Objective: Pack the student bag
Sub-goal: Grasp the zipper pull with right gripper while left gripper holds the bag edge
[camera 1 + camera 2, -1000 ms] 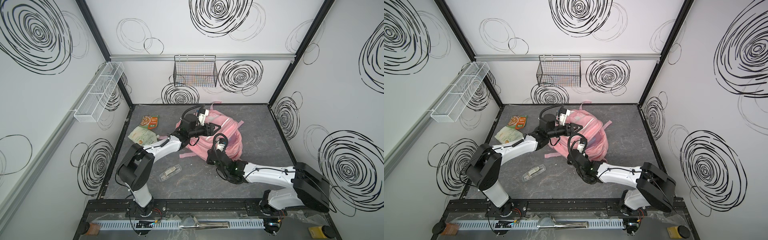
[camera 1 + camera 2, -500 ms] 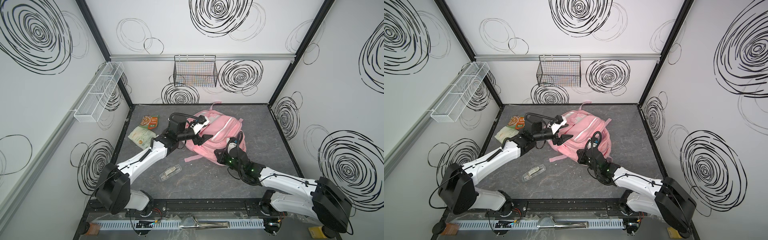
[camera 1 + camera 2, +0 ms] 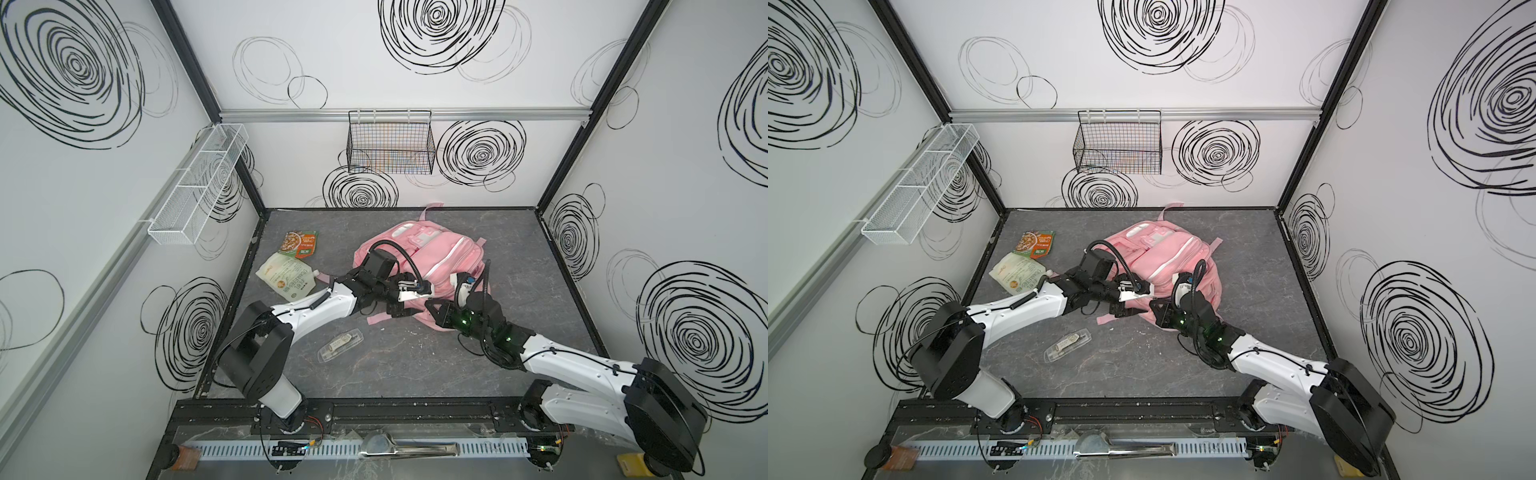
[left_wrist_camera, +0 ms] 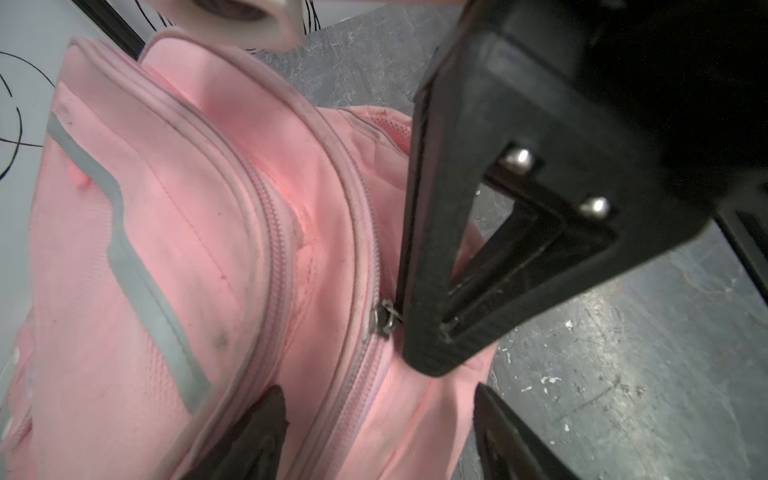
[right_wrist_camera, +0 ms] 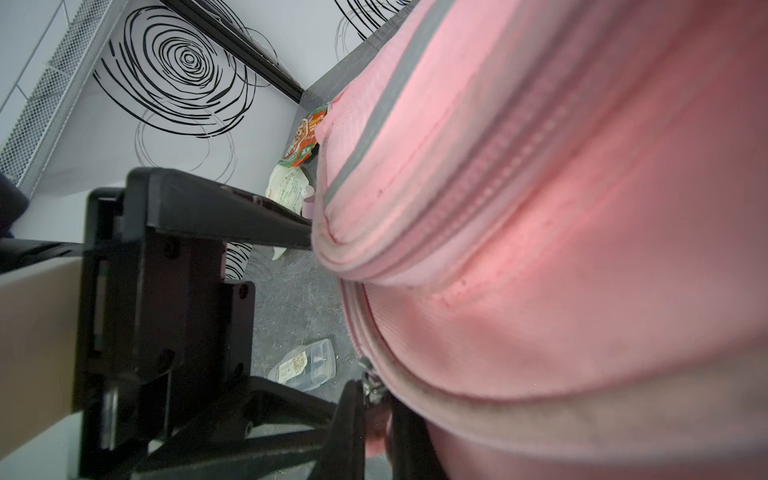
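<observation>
The bag edge lies loose in the robot's open left gripper, so next the left gripper pinches it while the right gripper takes hold of the zipper pull again and draws it.
The student bag, a large pink backpack, lies front up mid-table in both top views. My right gripper is at the bag's near edge, shut on the pink zipper pull of the main zipper. My left gripper is right beside it, open, its fingertips straddling the zipper line and bag edge without gripping. In the left wrist view the metal slider sits against the right gripper's finger. The zipper looks closed above the slider.
Left of the bag lie an orange-green snack packet and a white pouch. A clear plastic case lies nearer the front. A black wire basket hangs on the back wall, a white mesh shelf on the left wall.
The bag, bunched up a second ago, has settled flat. My left gripper has come off the bag's top to its near edge beside the right gripper, which stays shut there.
</observation>
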